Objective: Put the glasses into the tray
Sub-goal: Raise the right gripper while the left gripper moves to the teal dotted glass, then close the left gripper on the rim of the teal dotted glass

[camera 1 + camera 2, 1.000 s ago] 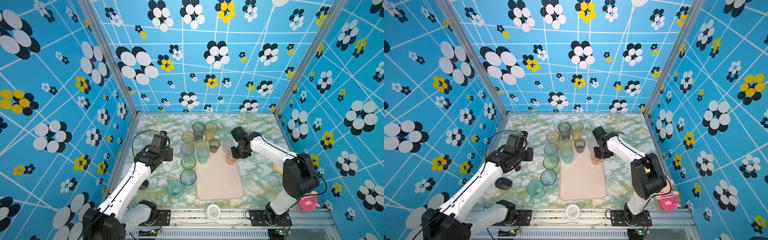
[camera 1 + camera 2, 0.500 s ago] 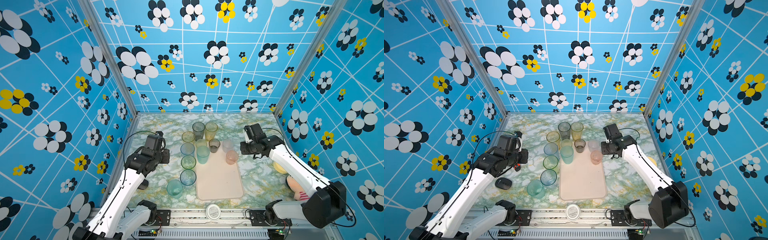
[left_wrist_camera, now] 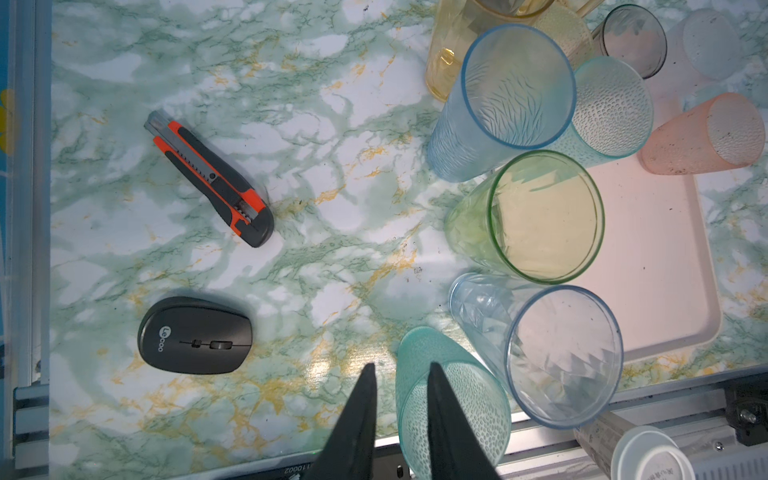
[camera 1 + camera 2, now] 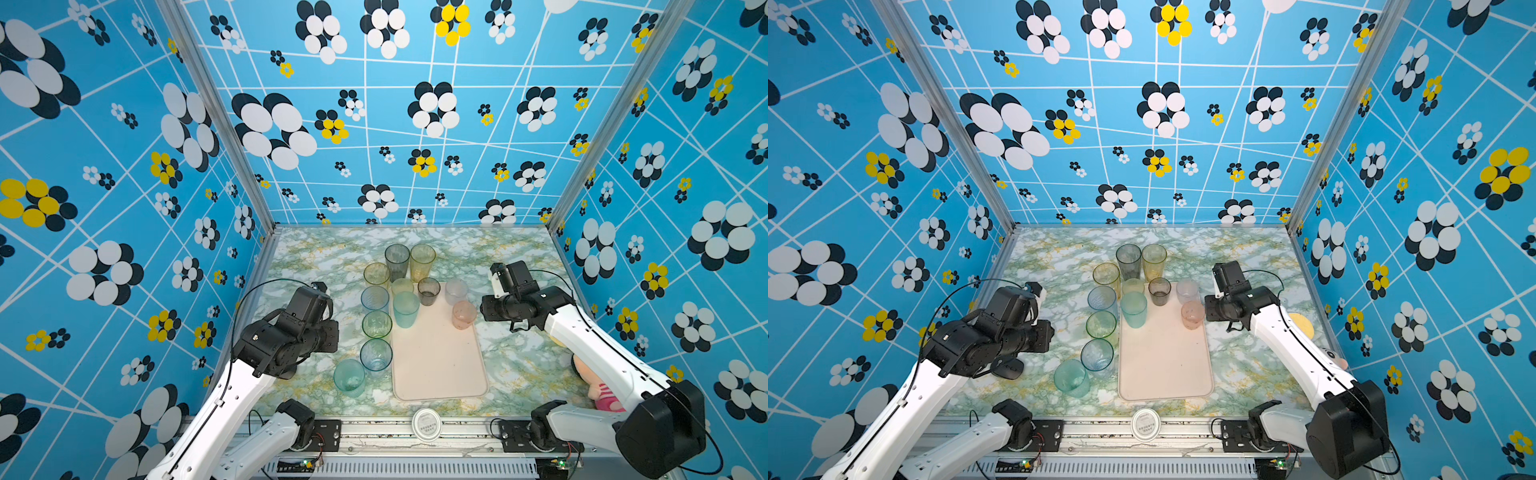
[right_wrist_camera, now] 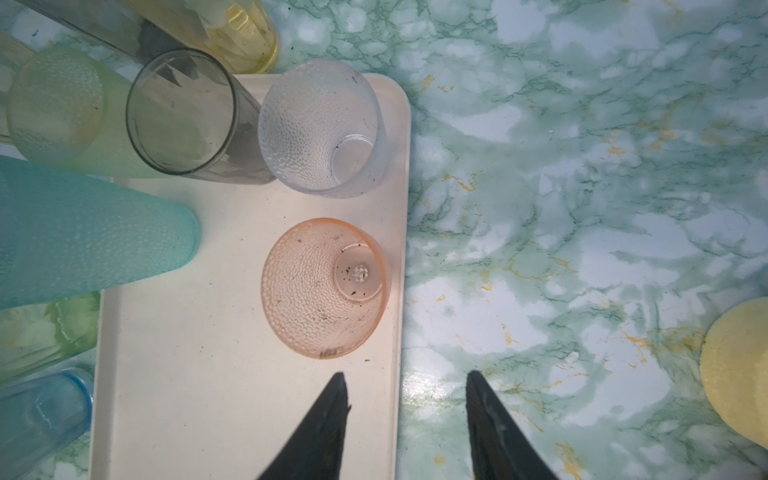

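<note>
My left gripper keeps going down, as its open fingers line up with the front teal glass's free side [image 4: 336, 382], until they straddle the glass's rim [image 4: 334, 372], then close.
The cream-pink tray [image 4: 440, 365] [image 4: 1163, 365] lies lengthwise mid-table. At its far end stand a teal glass [image 4: 405, 309], a pale green one [image 4: 402, 286], a smoky one [image 4: 428, 291], a clear one [image 5: 320, 124] and a pink one [image 5: 324, 286] [image 4: 463, 314]. More glasses line the tray's left side and far end, among them a green one [image 3: 536, 216] and a teal one [image 3: 453, 399]. My right gripper [image 5: 405, 376] [image 4: 485, 311] hangs open and empty just right of the pink glass. My left gripper [image 3: 400, 372] hovers high left of the row, its jaws a narrow gap apart and empty.
An orange-and-grey utility knife [image 3: 208, 183] and a black mouse [image 3: 195, 334] lie on the marble left of the glasses. A canister with a round white lid [image 4: 427, 424] stands at the front rail. At the right lie a yellow disc [image 4: 1302, 324] and a plush toy [image 4: 600, 388].
My right gripper has let go of the pink glass in the tray, opened and pulled back to the right. My left arm has drawn back toward the front left.
</note>
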Controlling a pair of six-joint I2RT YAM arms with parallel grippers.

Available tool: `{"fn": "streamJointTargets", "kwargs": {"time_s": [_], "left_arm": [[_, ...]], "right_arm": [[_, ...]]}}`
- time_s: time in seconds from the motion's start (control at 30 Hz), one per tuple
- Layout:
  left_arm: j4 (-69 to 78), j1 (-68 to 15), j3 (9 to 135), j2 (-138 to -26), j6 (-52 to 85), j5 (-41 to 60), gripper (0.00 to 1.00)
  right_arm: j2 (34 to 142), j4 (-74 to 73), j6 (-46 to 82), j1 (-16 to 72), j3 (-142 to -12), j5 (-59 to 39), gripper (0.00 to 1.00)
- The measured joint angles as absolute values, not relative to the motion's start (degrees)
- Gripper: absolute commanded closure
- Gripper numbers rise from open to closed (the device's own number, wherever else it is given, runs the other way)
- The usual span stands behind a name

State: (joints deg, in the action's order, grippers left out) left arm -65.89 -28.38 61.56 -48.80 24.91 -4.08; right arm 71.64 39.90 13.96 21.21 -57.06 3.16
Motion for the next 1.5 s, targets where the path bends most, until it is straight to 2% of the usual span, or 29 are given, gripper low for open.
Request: {"fn": "streamJointTargets", "kwargs": {"time_s": [0.77, 1.1, 1.5], "left_arm": [[-69.9, -37.4, 53.5, -41.8, 40.6, -5.7, 0.77], [-69.9, -41.3, 49.8, -44.2, 44.6, -6.8, 0.78], [-67.6, -41.7, 46.0, -45.6, 46.1, -7.2, 0.79]], "right_arm": [[73.5, 36.5, 12.6, 19.7, -56.6, -1.0, 0.5], [73.5, 35.7, 12.6, 19.7, -55.7, -2.1, 0.5], [73.5, 35.3, 12.6, 19.7, -55.7, -2.8, 0.5]]}}
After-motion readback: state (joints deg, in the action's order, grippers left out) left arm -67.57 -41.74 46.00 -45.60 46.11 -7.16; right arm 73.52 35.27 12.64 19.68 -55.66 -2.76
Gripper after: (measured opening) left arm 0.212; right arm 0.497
